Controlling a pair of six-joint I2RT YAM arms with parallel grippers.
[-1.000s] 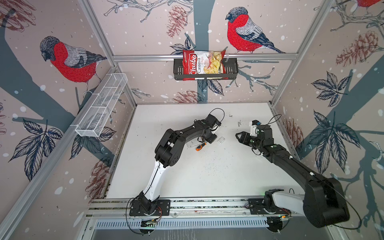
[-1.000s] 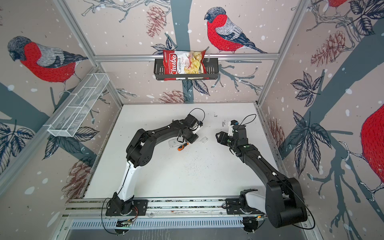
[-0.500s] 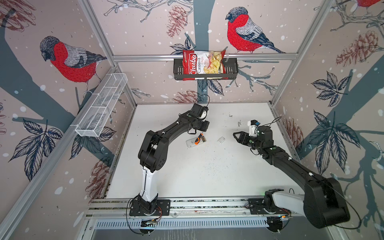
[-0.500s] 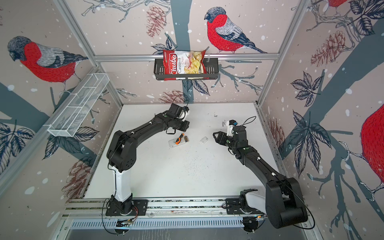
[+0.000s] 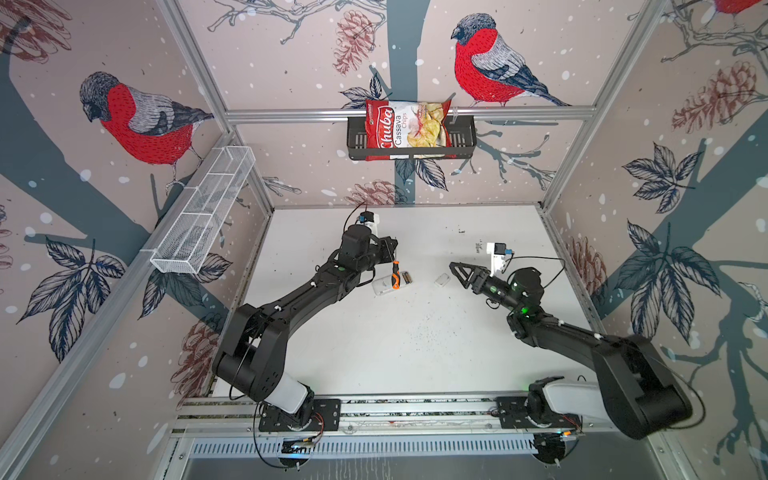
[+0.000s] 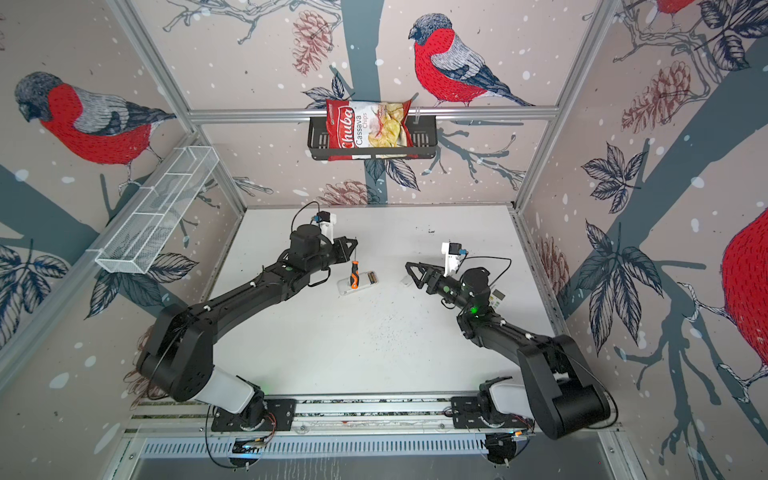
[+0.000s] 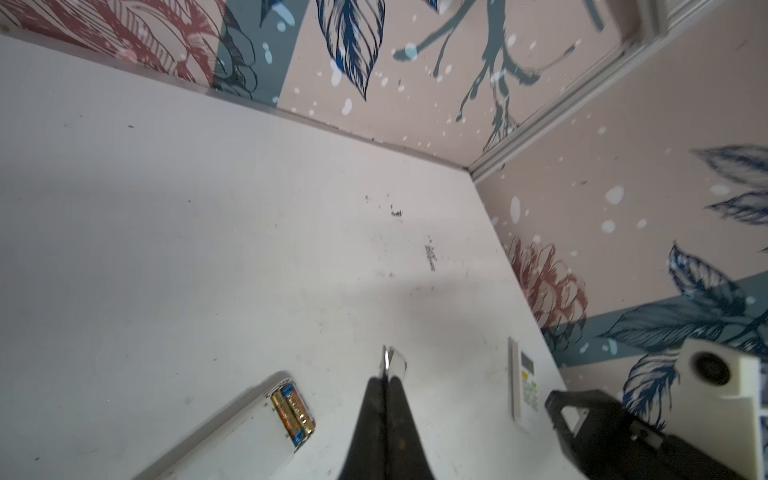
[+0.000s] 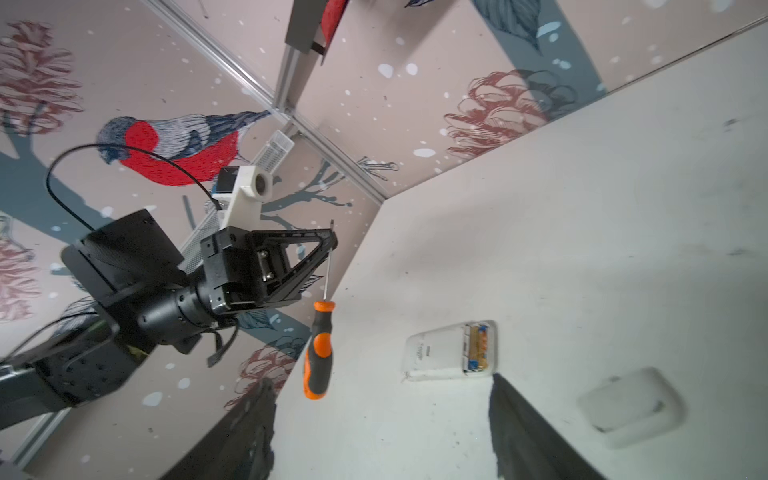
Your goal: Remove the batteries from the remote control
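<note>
My right gripper should keep going toward the handle (image 6: 354, 276) and close around it, as my left gripper is on the screwdriver's metal blade (image 6: 355, 257) and the screwdriver's handle hangs free.
The white remote control (image 5: 383, 286) (image 6: 348, 287) lies face down mid-table with its compartment open. Two gold batteries (image 7: 293, 411) (image 8: 478, 347) sit side by side inside it. Just behind the remote, my left gripper (image 5: 392, 245) (image 8: 332, 237) is shut on the metal blade of an orange-and-black screwdriver (image 5: 395, 279) (image 8: 318, 353). The handle hangs down over the remote's near side in both top views. My right gripper (image 5: 453, 266) (image 8: 382, 436) stands open to the right of the remote, with nothing between its fingers.
The loose white battery cover (image 5: 442, 279) (image 8: 631, 407) lies on the table next to my right gripper. A second white remote (image 6: 497, 297) (image 7: 524, 382) lies near the right wall, behind my right arm. A chips bag (image 5: 405, 124) sits in the back-wall rack.
My left gripper swung off the remote toward the back, the screwdriver dangling from it. My right gripper slid a little left and opened wider.
</note>
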